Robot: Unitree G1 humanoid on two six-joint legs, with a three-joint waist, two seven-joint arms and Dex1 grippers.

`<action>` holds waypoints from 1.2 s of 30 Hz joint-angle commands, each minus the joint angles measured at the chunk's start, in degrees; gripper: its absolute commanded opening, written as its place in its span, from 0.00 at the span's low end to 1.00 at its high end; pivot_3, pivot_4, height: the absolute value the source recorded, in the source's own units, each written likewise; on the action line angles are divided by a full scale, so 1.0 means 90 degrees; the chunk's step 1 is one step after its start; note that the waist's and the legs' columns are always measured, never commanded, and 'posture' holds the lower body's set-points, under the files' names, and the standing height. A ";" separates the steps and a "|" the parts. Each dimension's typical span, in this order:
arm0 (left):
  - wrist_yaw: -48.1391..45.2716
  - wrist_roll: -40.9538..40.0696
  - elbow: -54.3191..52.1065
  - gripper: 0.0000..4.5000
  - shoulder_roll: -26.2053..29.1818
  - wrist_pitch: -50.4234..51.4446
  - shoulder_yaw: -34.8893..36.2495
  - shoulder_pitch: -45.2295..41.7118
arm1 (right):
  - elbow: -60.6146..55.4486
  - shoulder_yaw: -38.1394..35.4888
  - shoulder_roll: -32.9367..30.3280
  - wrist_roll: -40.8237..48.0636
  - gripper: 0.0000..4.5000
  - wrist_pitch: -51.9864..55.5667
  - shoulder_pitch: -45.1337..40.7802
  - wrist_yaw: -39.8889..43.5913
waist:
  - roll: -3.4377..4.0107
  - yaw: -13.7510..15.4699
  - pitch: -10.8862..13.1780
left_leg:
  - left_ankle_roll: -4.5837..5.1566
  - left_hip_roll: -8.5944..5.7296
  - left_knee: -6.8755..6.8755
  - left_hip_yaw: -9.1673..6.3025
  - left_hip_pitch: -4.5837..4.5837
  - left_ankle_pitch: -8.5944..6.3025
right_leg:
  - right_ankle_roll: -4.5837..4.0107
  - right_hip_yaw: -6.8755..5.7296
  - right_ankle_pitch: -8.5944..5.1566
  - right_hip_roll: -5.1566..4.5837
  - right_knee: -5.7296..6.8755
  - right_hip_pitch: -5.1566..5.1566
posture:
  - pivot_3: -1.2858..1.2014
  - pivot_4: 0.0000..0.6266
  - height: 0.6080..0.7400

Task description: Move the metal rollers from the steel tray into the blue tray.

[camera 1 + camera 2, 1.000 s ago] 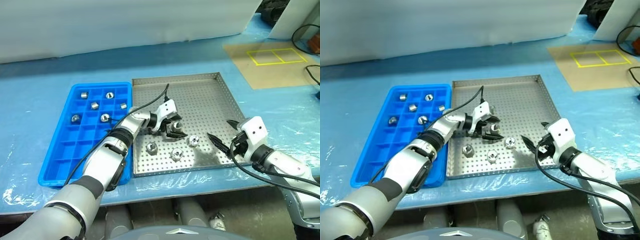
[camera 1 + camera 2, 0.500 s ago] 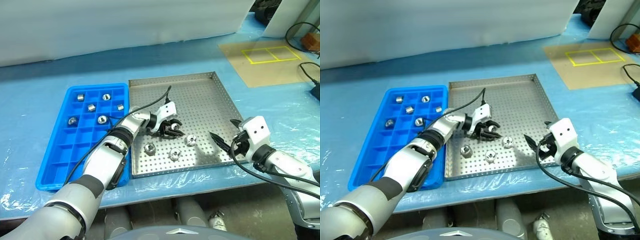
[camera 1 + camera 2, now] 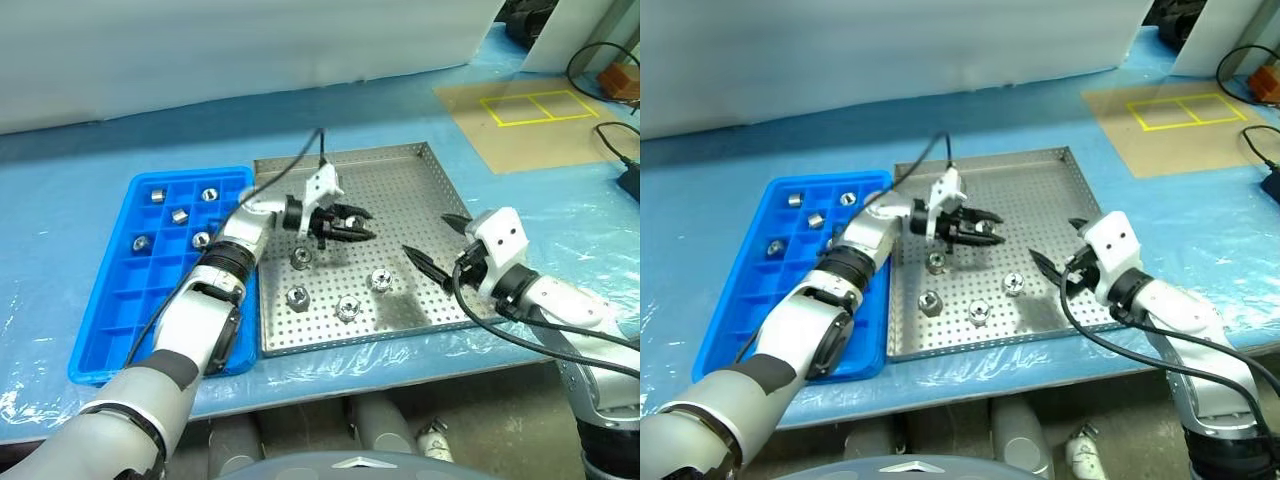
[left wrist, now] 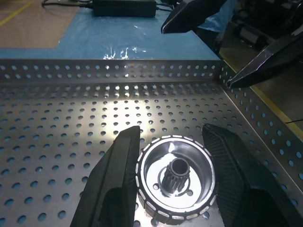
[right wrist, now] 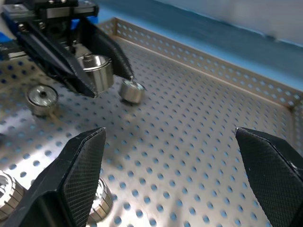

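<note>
My left gripper should keep its fingers on the lifted metal roller's sides [image 4: 175, 180], carry on to the blue tray's empty near compartments [image 3: 117, 308] and let the roller go there.
My left gripper [image 3: 350, 226] hangs over the middle of the steel tray [image 3: 400, 190], shut on a metal roller [image 4: 175, 175] that is lifted off the perforated floor. Several more rollers lie on the tray floor below and in front of it, one [image 3: 300, 257] just under the wrist and another [image 3: 380, 280] nearer the front. The blue tray [image 3: 130, 300] sits to the left of the steel tray, with several rollers [image 3: 180, 215] in its far compartments. My right gripper [image 3: 432, 242] stands open above the steel tray's right side, with nothing between its fingers.
A blue plastic sheet covers the table. A brown board with yellow tape squares [image 3: 530, 105] lies at the far right, with black cables [image 3: 600, 60] beside it. A white wall panel runs along the back.
My left gripper has shut on a roller and risen off the tray floor with it. My right gripper has moved a little up and towards the tray's middle, still open.
</note>
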 commanded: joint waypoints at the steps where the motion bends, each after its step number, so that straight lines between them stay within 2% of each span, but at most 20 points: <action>1: -0.0129 -0.0212 -0.1171 0.39 0.0711 0.0507 0.0121 0.0507 | 0.0354 0.0597 0.0060 0.0062 1.00 -0.0178 -0.0619 0.0365 | 0.0005 -0.0010 -0.0002 | -0.0003 0.0001 -0.0005 0.0003 0.0008 0.0002 | -0.0001 0.0005 0.0001 0.0003 0.0002 0.0000 | 0.33 0.24 1.00; 7: 0.0143 -0.0328 -0.2982 0.39 0.2014 0.1364 0.0266 0.1635 | 0.1746 0.1575 0.0479 -0.0063 1.00 -0.0748 -0.2065 0.1172 | 0.0008 0.0186 0.0002 | -0.0016 0.0004 -0.0020 0.0003 0.0009 0.0010 | -0.0004 -0.0006 0.0002 0.0001 0.0011 -0.0004 | 0.42 0.24 1.00; 9: 0.0410 -0.0623 -0.3403 0.39 0.2308 0.1859 0.0633 0.1895 | 0.2403 0.1865 0.0745 -0.0147 1.00 -0.1046 -0.2578 0.1461 | 0.0009 0.0385 0.0002 | -0.0018 0.0005 -0.0021 0.0003 0.0008 0.0011 | -0.0006 -0.0010 0.0003 -0.0001 0.0014 -0.0005 | 0.45 0.24 1.00; 16: 0.1469 -0.1019 -0.4718 0.39 0.3255 0.2465 0.1847 0.3333 | 0.4485 0.2601 0.1739 -0.0469 1.00 -0.2108 -0.3929 0.2442 | 0.0008 0.0901 0.0002 | -0.0051 0.0017 -0.0047 0.0003 0.0011 0.0030 | -0.0029 -0.0021 -0.0010 0.0000 0.0051 -0.0033 | 0.54 0.24 1.00; 22: 0.2159 -0.1449 -0.5740 0.39 0.3503 0.2866 0.2797 0.4851 | 0.5660 0.2853 0.2391 -0.0689 1.00 -0.2781 -0.4638 0.3122 | -0.0003 0.1266 0.0007 | -0.0076 0.0026 -0.0059 -0.0010 0.0006 0.0044 | -0.0061 -0.0043 -0.0032 -0.0003 0.0114 -0.0061 | 0.60 0.24 1.00; 26: 0.2594 -0.1484 -0.6056 0.39 0.3465 0.2914 0.3067 0.5654 | 0.6048 0.2857 0.2618 -0.0767 1.00 -0.3017 -0.4875 0.3358 | -0.0006 0.1456 0.0008 | -0.0097 0.0030 -0.0065 -0.0027 0.0006 0.0056 | -0.0067 -0.0058 -0.0038 -0.0003 0.0121 -0.0059 | 0.61 0.24 1.00; 32: 0.3041 -0.1343 -0.5834 0.39 0.3358 0.2724 0.2864 0.5994 | 0.6314 0.2826 0.2690 -0.0914 1.00 -0.3238 -0.4885 0.3502 | -0.0023 0.1617 0.0007 | -0.0125 0.0031 -0.0068 -0.0055 0.0007 0.0072 | -0.0067 -0.0061 -0.0039 -0.0003 0.0130 -0.0051 | 0.62 0.24 1.00; 36: 0.3430 -0.1149 -0.5330 0.39 0.3230 0.2562 0.2664 0.5839 | 0.6335 0.2766 0.2638 -0.1000 1.00 -0.3299 -0.4797 0.3460 | -0.0023 0.1616 0.0006 | -0.0136 0.0031 -0.0075 -0.0081 0.0008 0.0079 | -0.0067 -0.0061 -0.0039 0.0003 0.0136 -0.0050 | 0.62 0.24 1.00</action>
